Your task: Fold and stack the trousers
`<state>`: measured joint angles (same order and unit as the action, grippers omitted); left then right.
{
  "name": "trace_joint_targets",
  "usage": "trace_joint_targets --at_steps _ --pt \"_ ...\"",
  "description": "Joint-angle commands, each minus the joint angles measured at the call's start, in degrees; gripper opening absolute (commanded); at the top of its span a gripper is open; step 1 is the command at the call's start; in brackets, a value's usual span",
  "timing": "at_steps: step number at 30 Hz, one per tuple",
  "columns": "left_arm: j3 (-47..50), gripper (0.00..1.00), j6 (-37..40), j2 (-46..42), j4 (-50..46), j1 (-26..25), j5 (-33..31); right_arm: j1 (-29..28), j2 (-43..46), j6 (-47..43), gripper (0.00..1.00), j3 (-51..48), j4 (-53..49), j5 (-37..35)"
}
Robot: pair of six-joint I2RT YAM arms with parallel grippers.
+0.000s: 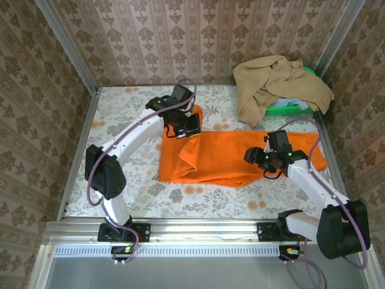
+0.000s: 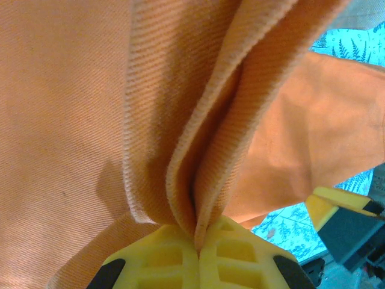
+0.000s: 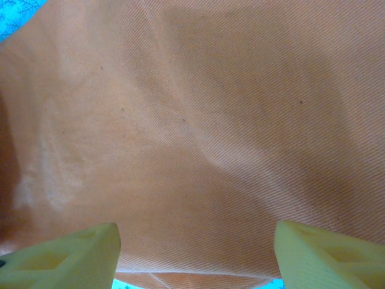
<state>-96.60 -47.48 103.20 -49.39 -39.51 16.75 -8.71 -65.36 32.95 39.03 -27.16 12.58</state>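
Observation:
My left gripper should go on carrying the pinched fold (image 1: 191,152) toward the middle of the trousers (image 1: 226,150) until it can let go there, because the fold hangs beside flat, open orange cloth.
The orange trousers (image 1: 228,158) lie spread across the middle of the table, partly folded over themselves. My left gripper (image 1: 187,127) is at their far left corner, shut on a pinched fold of the orange cloth (image 2: 180,150); its yellow fingers (image 2: 162,253) meet with the fabric edge between them. My right gripper (image 1: 272,159) hovers over the right part of the trousers (image 3: 192,120), open. Its two pale fingertips (image 3: 66,253) stand wide apart just above the cloth, holding nothing.
A tan garment (image 1: 277,84) is heaped at the back right over a green basket (image 1: 283,109). The floral tablecloth (image 1: 120,108) covers the table. Metal rails (image 1: 198,229) edge the front, and wallpapered walls close in the sides and back.

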Motion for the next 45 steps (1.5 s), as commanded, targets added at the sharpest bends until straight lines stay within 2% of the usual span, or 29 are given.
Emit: trace_joint_targets --at_steps 1,7,13,14,15,16,18,20,21,22,23,25,28,30,34,35,39,42,45 --pt "0.9 0.0 -6.1 -0.2 6.8 -2.2 2.3 0.4 1.9 -0.4 0.7 0.1 -0.6 -1.0" --pt "0.6 0.0 -9.7 2.6 10.2 -5.6 2.5 1.3 3.5 -0.4 0.7 0.2 -1.5 -1.2" --pt "-0.5 0.0 -12.7 7.8 14.8 -7.0 3.9 1.5 4.6 -0.5 0.7 0.2 -2.5 -1.2" --pt "-0.8 0.02 -12.9 8.8 16.4 -7.1 4.7 1.5 4.9 -0.5 0.7 0.3 -2.5 -1.2" --pt "-1.2 0.22 -13.3 9.7 17.4 -7.2 5.3 1.5 5.1 -0.4 0.7 0.3 -2.6 -1.3" --pt "-1.2 0.57 -13.5 10.6 20.1 -7.5 6.7 1.5 5.2 -0.6 0.7 0.4 -2.8 -1.3" --pt "-1.5 0.62 -12.7 11.2 24.8 -8.5 8.9 1.5 5.2 -0.6 0.7 0.7 -3.0 -1.3" --pt "-4.2 0.85 -8.6 10.9 24.1 -8.8 10.6 1.5 5.2 -0.7 0.7 1.3 -3.3 -1.5" --pt "-5.4 0.86 -6.5 10.4 22.2 -8.6 10.7 1.5 5.2 -0.7 0.7 1.4 -3.3 -1.5" --pt "-6.0 0.96 -3.9 9.0 19.8 -8.1 10.3 1.4 5.0 -0.7 0.7 1.7 -3.2 -1.5" --pt "-5.5 1.0 -1.4 7.0 18.2 -7.4 9.3 1.2 4.5 -0.7 0.7 1.9 -3.2 -1.5" --pt "-1.8 1.0 2.1 2.1 15.8 -5.0 7.2 -0.1 3.1 -0.8 0.7 2.8 -3.1 -1.9" --pt "6.4 1.0 8.0 -5.7 10.0 0.8 -0.8 -4.3 -0.2 -0.1 0.7 5.0 -2.6 -3.8" --pt "11.3 1.0 11.8 -8.7 4.7 4.5 -7.4 -8.8 -2.9 -0.6 0.71 8.1 -3.1 -8.2" --pt "21.2 0.98 15.6 -10.9 2.1 8.9 -16.4 -18.0 -11.3 -3.3 0.71 19.8 -7.4 -17.6" --pt "24.1 0.97 14.7 -11.5 3.7 10.1 -17.1 -19.9 -13.8 -3.4 0.7 23.0 -7.6 -17.5" --pt "35.0 0.89 11.4 -14.5 13.1 16.9 -13.3 -24.8 -26.3 0.4 0.66 31.6 -4.6 -9.8" --pt "35.6 0.89 13.5 -13.2 12.6 17.5 -15.5 -28.2 -35.6 1.9 0.62 37.1 -5.3 -9.9" --pt "34.6 0.89 15.8 -10.2 12.2 16.7 -17.6 -28.9 -42.5 3.2 0.59 40.7 -5.4 -9.7"
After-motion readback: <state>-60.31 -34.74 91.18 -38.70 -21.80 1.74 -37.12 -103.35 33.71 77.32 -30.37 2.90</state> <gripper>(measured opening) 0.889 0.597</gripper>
